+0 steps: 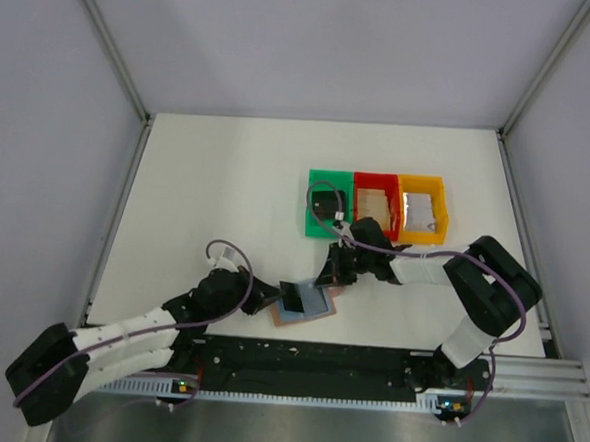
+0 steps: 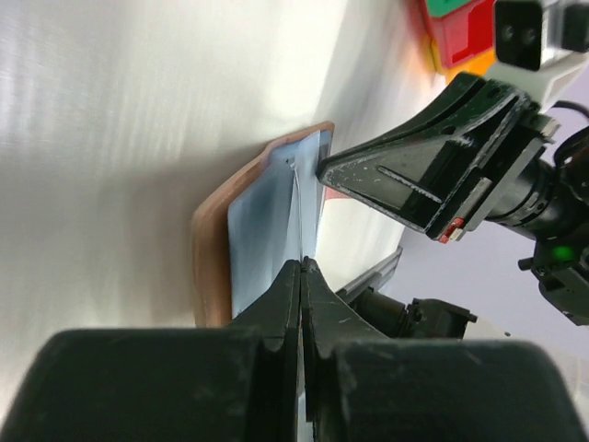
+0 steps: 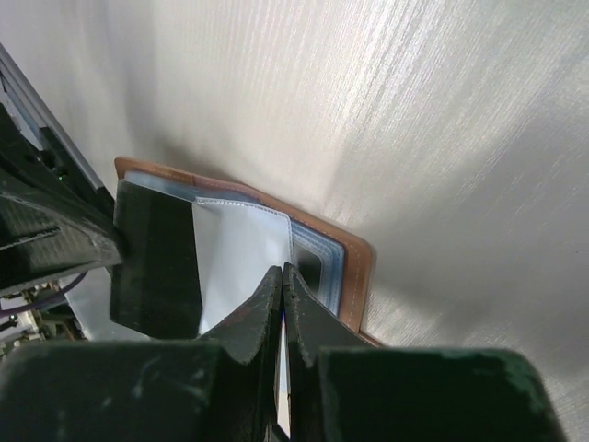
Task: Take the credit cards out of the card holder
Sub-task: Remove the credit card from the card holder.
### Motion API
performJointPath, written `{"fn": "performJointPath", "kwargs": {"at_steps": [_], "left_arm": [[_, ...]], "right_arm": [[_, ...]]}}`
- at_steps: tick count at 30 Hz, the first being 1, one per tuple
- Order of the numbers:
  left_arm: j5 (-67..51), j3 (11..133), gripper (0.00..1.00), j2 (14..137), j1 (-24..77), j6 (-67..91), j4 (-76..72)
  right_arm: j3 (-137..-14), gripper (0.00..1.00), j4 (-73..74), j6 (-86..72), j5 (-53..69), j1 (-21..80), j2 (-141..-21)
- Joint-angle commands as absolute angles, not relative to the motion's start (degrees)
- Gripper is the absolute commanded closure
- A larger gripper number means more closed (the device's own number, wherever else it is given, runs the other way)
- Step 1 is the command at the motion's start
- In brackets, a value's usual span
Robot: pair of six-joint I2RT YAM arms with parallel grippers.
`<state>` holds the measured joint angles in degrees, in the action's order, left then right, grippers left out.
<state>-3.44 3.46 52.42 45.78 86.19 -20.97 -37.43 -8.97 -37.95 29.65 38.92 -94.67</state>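
Observation:
The robot's left gripper has the black card by its long side (image 3: 121,207), so the right gripper should grip the opposite edge (image 3: 197,267) first, and then the left gripper should take a short end.
The card holder (image 1: 312,308) lies open near the table's front edge, blue-grey inside up, with a brown leather rim (image 3: 357,269) showing. My left gripper (image 1: 277,298) is at its left side, shut on a black credit card (image 1: 293,293) that stands on edge over the pockets (image 3: 156,262). In the left wrist view that card shows only as a thin line running into the shut jaws of the left gripper (image 2: 303,264). My right gripper (image 1: 329,277) reaches in from the far side, shut on a pale inner flap (image 3: 241,258) of the holder. A dark window pocket (image 3: 308,267) shows beside the right gripper (image 3: 282,269).
Green (image 1: 326,208), red (image 1: 376,208) and yellow (image 1: 422,209) bins stand in a row behind the holder; the red and yellow ones hold pale shiny items. The black base rail (image 1: 317,359) runs just in front of the holder. The two arms nearly meet over it.

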Motion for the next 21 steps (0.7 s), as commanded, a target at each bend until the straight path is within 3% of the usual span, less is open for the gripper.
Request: {"fn": "performJointPath", "kwargs": {"at_steps": [1, 5, 12, 14, 18, 21], "left_arm": [[9.5, -2.2, 1.0, 36.3, 45.5, 82.4, 2.8], [11.5, -2.7, 1.0, 26.9, 44.9, 80.2, 7.1], [8.9, -1.0, 1.0, 26.8, 44.7, 71.3, -2.7], [8.2, -0.5, 1.0, 26.7, 44.7, 67.9, -6.7], [6.4, 3.6, 1.0, 26.5, 44.7, 61.0, -15.1], [4.7, 5.2, 1.0, 26.5, 44.7, 56.1, -20.7]], "right_arm": [[-34.4, 1.0, -3.3, -36.1, 21.5, 37.4, -96.4], [-33.5, 1.0, -3.3, -36.6, 20.5, 36.4, -94.7], [-30.6, 0.99, -6.4, -35.4, 20.9, 35.8, -84.0], [-30.7, 0.92, -5.6, -34.2, 21.6, 35.8, -79.6], [-30.7, 0.69, -5.2, -33.0, 23.1, 35.7, -69.8], [-30.5, 0.59, -6.5, -32.3, 26.2, 35.7, -64.3]]}}
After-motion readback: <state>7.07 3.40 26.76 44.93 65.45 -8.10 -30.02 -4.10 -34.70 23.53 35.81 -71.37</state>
